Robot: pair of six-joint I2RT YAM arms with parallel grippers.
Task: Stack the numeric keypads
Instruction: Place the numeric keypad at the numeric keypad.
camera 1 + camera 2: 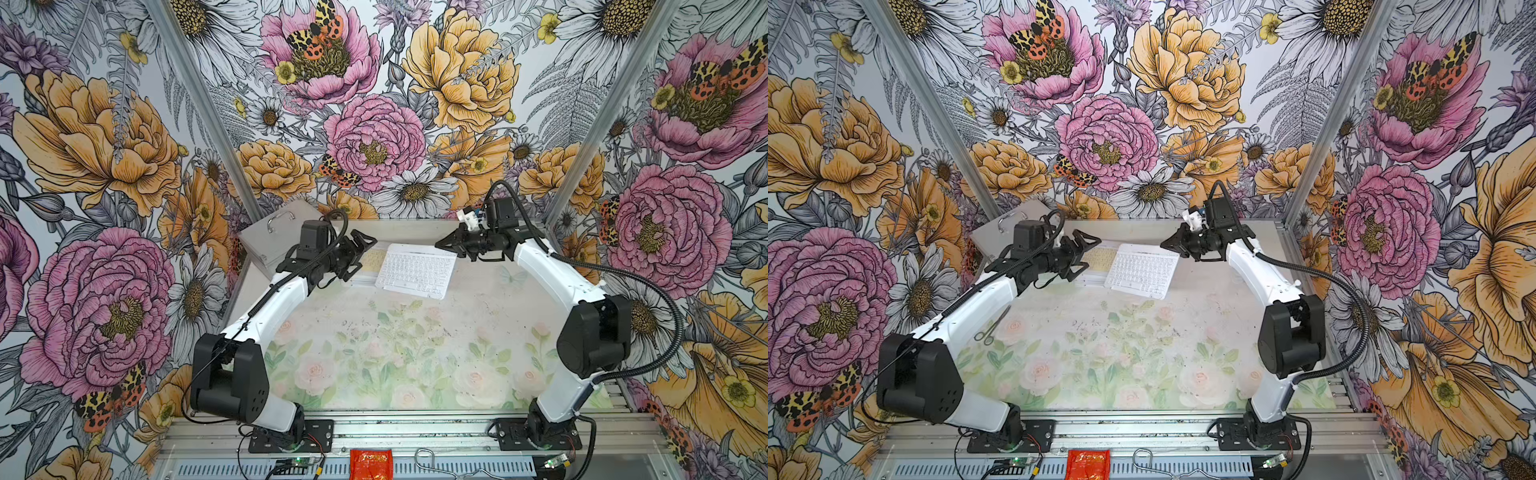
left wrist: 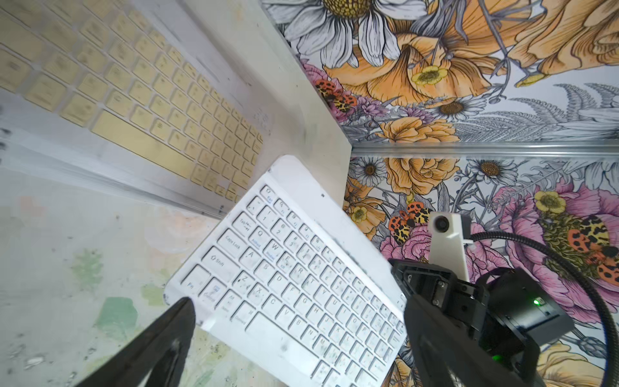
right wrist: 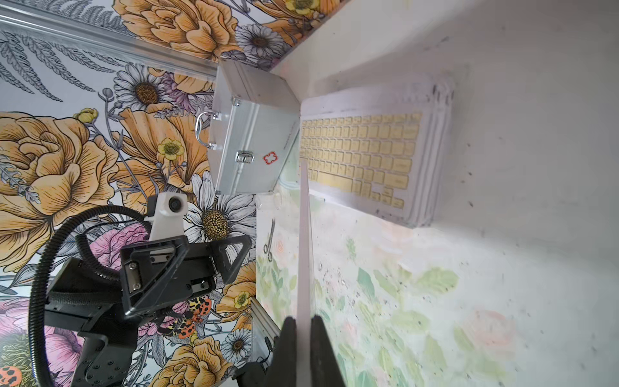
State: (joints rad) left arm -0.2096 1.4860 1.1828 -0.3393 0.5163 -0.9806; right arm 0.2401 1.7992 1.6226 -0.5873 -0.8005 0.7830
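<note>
The white-keyed keypad (image 1: 416, 270) has its keys facing up, just like the yellow-keyed stack. My right gripper keeps moving the white-keyed keypad across until it covers the yellow keys (image 1: 372, 261).
A stack of keyboards topped by a yellow-keyed one (image 1: 371, 259) (image 1: 1100, 257) (image 2: 134, 100) (image 3: 361, 150) lies at the back of the table. A white-keyed keyboard (image 1: 415, 270) (image 1: 1142, 270) (image 2: 301, 284) is held in the air just right of it, its left edge overlapping the stack in view. My right gripper (image 1: 440, 244) (image 1: 1165, 243) (image 3: 303, 321) is shut on this keyboard's right edge, which the right wrist view shows edge-on (image 3: 304, 234). My left gripper (image 1: 361, 253) (image 1: 1086, 253) (image 2: 299, 303) hangs open over the stack's left side, holding nothing.
A silver metal case (image 1: 274, 237) (image 3: 251, 134) with a handle leans in the back left corner. Scissors (image 1: 992, 326) (image 3: 269, 239) lie by the left arm. A red packet (image 1: 371, 463) and a wire hook (image 1: 428, 459) rest on the front rail.
</note>
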